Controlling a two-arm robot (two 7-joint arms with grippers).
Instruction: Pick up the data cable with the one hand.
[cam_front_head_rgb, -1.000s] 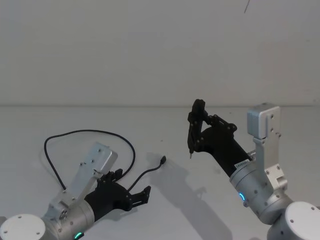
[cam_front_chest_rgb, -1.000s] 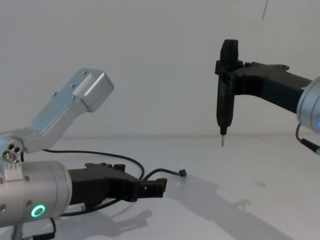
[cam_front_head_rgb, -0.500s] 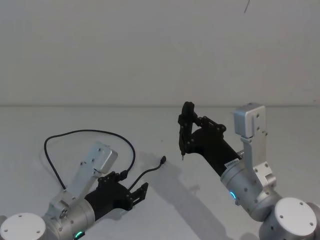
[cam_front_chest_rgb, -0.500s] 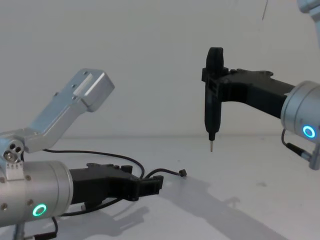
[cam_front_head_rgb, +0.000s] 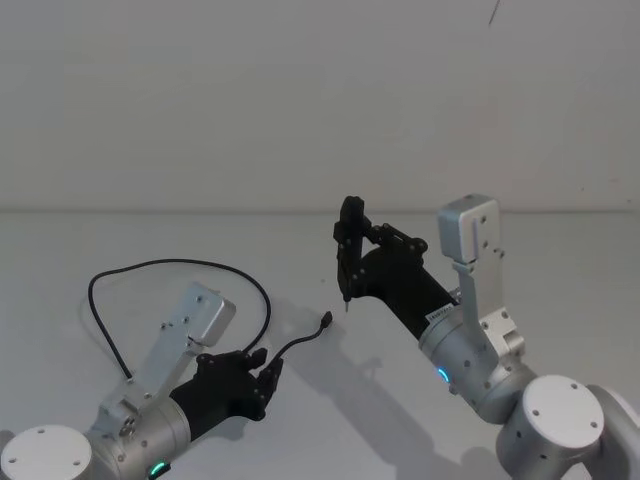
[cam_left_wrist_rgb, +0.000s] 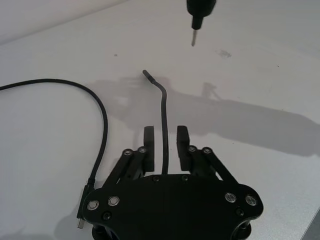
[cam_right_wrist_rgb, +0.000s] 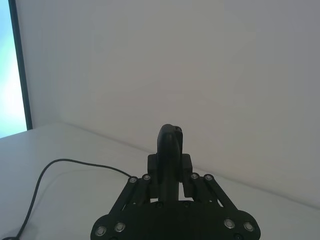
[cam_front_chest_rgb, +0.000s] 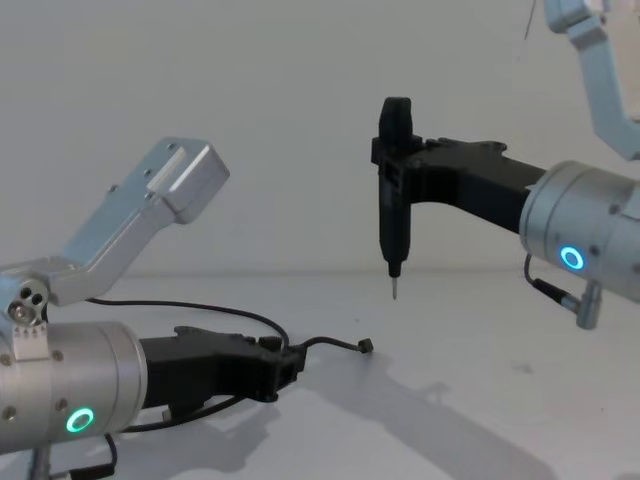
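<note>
The data cable's short end (cam_left_wrist_rgb: 164, 112) sticks out past the fingers and has a bend (cam_left_wrist_rgb: 160, 86) near the plug. It should hold that shape when I pinch it.
The data cable (cam_front_head_rgb: 200, 262) lies in a loose loop on the white table at the left, and its small plug (cam_front_head_rgb: 327, 320) points toward the middle. My left gripper (cam_front_head_rgb: 268, 368) is low over the table, open only narrowly. The cable (cam_left_wrist_rgb: 105, 120) runs between its fingers (cam_left_wrist_rgb: 148, 142) without being pinched. My right gripper (cam_front_head_rgb: 352, 262) hangs above and just beyond the plug (cam_front_chest_rgb: 365, 347), shut on a black pen-shaped tool (cam_front_chest_rgb: 395, 190) held upright. The tool's metal tip (cam_front_chest_rgb: 394, 295) points down. The cable (cam_right_wrist_rgb: 85, 162) also curves across the table in the right wrist view.
The table (cam_front_head_rgb: 150, 230) is bare white and meets a plain white wall behind. The cable's other plug (cam_left_wrist_rgb: 80, 222) lies beside my left gripper's body. My left arm's silver link (cam_front_head_rgb: 195, 315) rises over the cable loop.
My right arm has carried the black tool leftward, closer to the cable's plug. My left gripper's fingers have narrowed around the cable.
</note>
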